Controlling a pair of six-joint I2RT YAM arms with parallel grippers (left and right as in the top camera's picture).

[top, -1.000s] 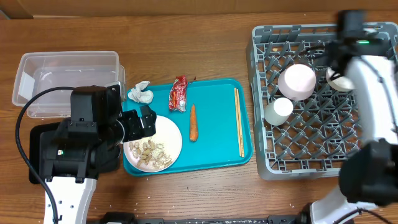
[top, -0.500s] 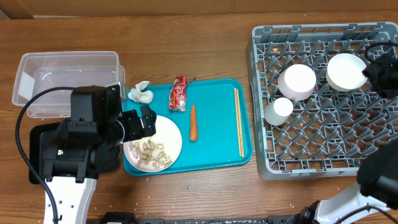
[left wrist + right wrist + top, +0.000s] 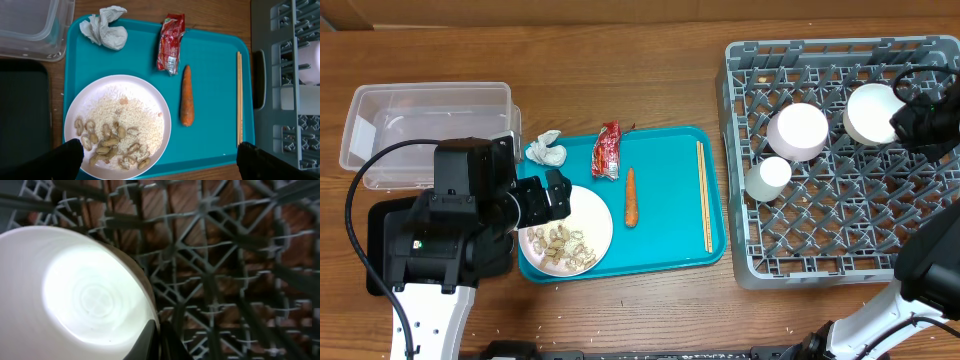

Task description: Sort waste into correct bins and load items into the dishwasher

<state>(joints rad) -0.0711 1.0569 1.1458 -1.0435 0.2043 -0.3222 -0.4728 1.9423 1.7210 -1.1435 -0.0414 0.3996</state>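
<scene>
The white bowl [image 3: 871, 114] is lying in the rack with its open side up, so the robot's right gripper should tilt it onto its edge and rest it against the second bowl [image 3: 798, 132].
In the grey dishwasher rack [image 3: 820, 230] my right gripper [image 3: 902, 122] is shut on the right rim of a white bowl [image 3: 872, 113]. The wrist view shows one finger inside that bowl [image 3: 85, 295] and the other outside. My left gripper [image 3: 555, 195] hovers open over the plate [image 3: 150, 100] of beige scraps [image 3: 110, 142], touching nothing. On the teal tray [image 3: 670, 230] lie the napkin [image 3: 106, 30], red wrapper [image 3: 171, 42], carrot stick [image 3: 186, 95] and chopsticks [image 3: 239, 100].
A second bowl [image 3: 798, 130] and a small cup [image 3: 769, 175] sit in the rack's left half. The clear tub [image 3: 425, 125] stands at the far left, with the black tray [image 3: 380, 240] in front of it, largely under my left arm.
My right arm has swung off the rack toward the right edge, uncovering the bowl, and its jaws have closed at the bowl's rim. The left arm has not moved.
</scene>
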